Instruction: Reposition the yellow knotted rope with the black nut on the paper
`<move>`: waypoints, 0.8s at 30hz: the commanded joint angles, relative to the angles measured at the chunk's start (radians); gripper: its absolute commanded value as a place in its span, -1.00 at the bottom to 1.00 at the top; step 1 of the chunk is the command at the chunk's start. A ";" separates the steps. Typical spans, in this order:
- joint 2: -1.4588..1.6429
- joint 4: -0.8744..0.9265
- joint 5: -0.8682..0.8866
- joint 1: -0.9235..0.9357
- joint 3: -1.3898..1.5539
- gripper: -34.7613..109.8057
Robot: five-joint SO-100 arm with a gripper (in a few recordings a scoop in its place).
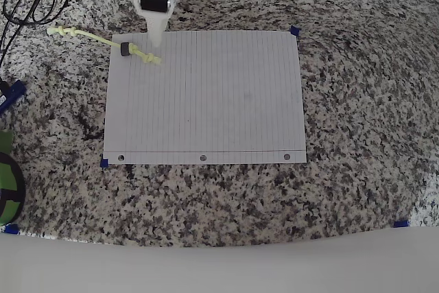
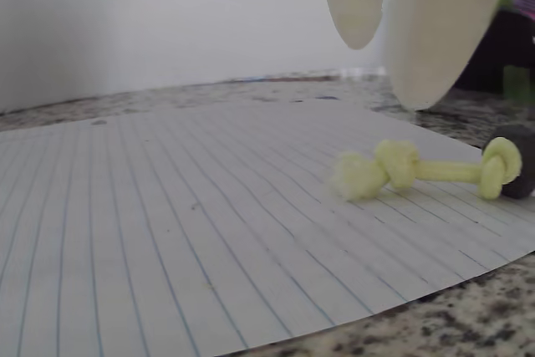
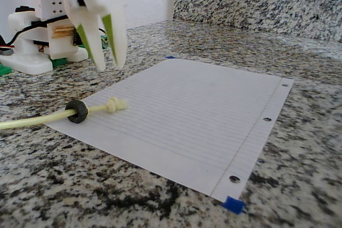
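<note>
My gripper is going to carry the rope, and a thick knot is right up against the black nut (image 1: 125,49). The nut will stay threaded and drag along.
The yellow knotted rope (image 1: 92,38) lies slanted across the top left corner of the paper (image 1: 206,101) in the overhead view. One knotted end (image 2: 393,166) rests on the sheet, and the other end trails off onto the granite. The black nut (image 1: 125,49) sits around the cord just inside the paper's left edge, seen also as nut (image 3: 77,111) and nut (image 2: 518,160). My gripper (image 3: 111,63) hangs above the paper, just beyond the rope's knotted end (image 3: 115,104). It is slightly open and holds nothing. Its pale fingers (image 2: 443,22) hover over the knot without touching it.
Blue tape marks (image 1: 294,31) sit at the paper's corners and on the granite counter. Black cables (image 1: 27,1) lie at the top left, and a green object (image 1: 7,183) sits at the left edge. The arm's base (image 3: 32,52) stands behind, and a backsplash (image 3: 256,6) rises at the back.
</note>
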 commanded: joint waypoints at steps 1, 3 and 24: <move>-0.075 -0.049 -0.005 0.018 -0.043 0.09; -0.126 -0.080 0.000 0.029 -0.058 0.07; -0.552 -0.098 -0.006 0.046 -0.330 0.01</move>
